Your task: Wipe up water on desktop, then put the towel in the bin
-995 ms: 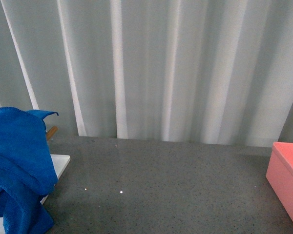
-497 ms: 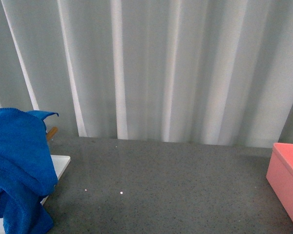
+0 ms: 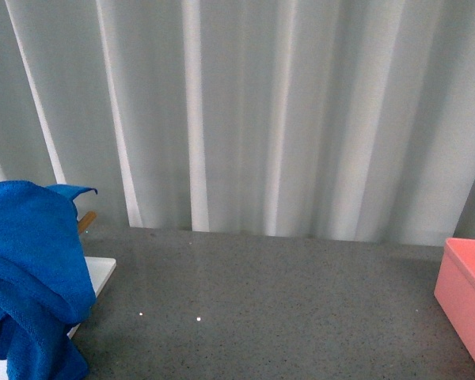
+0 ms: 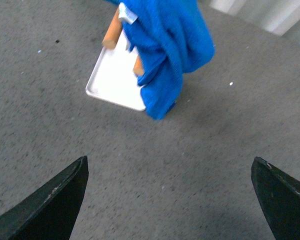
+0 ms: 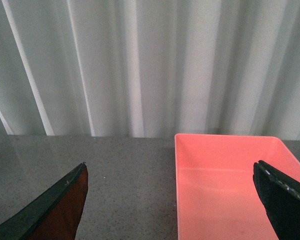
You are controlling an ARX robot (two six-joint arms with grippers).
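The blue towel [image 4: 166,42] should come free when the robot lifts it, and the white stand should stay in place, because the towel's lower end [image 4: 160,101] hangs loose.
The blue towel [image 3: 32,269] hangs draped over a white stand with wooden rods [image 3: 85,222] at the desktop's [image 3: 261,309] left edge. In the left wrist view the towel [image 4: 170,45] covers only part of the stand's rods [image 4: 111,35] and white base plate [image 4: 115,75]. My left gripper [image 4: 170,200] is open and empty above bare desktop, apart from the towel. The pink bin [image 3: 459,297] stands at the right edge. My right gripper [image 5: 170,205] is open and empty, with one jaw over the empty bin [image 5: 230,195] and the other over the desktop [image 5: 115,175]. Neither arm shows in the front view.
A pale pleated curtain [image 3: 261,119] closes off the desktop's far edge. Two tiny bright specks [image 3: 199,319] lie on the desktop between stand and bin; I cannot tell whether they are water.
The whole scene sits slightly lower in the front view than a second ago. The towel, stand and bin keep their places on the desktop.
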